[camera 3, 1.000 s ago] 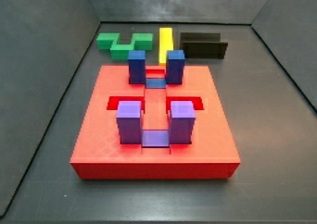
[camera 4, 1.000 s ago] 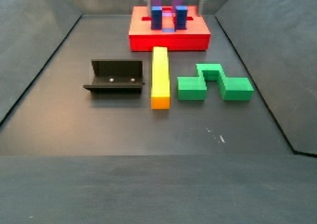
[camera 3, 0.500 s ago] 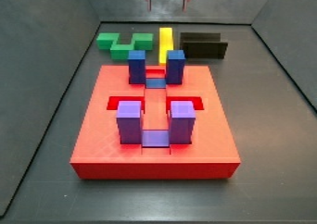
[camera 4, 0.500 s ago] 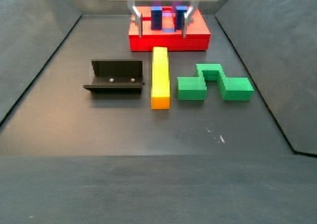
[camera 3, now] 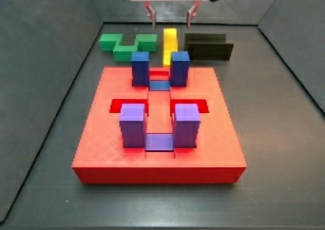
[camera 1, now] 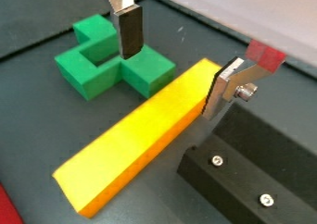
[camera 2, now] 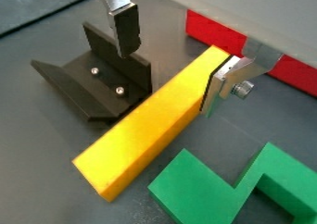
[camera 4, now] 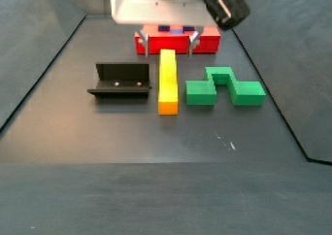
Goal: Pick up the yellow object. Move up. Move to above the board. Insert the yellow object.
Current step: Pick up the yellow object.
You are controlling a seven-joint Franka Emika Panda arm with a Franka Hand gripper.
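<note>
The gap (camera 3: pixel 159 73) between the blue uprights is in line with the gap of the purple pair, so the yellow object (camera 3: pixel 170 47) will go down lengthwise into both when the robot inserts it.
The yellow bar (camera 4: pixel 168 81) lies flat on the dark floor between the green zigzag block (camera 4: pixel 224 86) and the fixture (camera 4: pixel 119 82). It shows behind the board (camera 3: pixel 159 148) as well (camera 3: pixel 169 39). My gripper (camera 4: pixel 169 47) hangs open above the bar's middle and is also seen from the board's side (camera 3: pixel 172 12). In both wrist views the bar (camera 1: pixel 143 140) (camera 2: pixel 155 126) runs between the two fingers. One finger (camera 1: pixel 227 91) overlaps its edge there and the other finger (camera 1: pixel 128 31) shows well off it. Nothing is gripped.
The green zigzag block (camera 1: pixel 106 66) lies on one side of the bar and the black fixture (camera 2: pixel 99 75) on the other. The board's red edge (camera 2: pixel 223 33) is just past the bar's end. Sloped grey walls ring the floor.
The gripper has come down from the top of both side views over the last second and now hangs well above the yellow bar's middle. No piece has moved.
</note>
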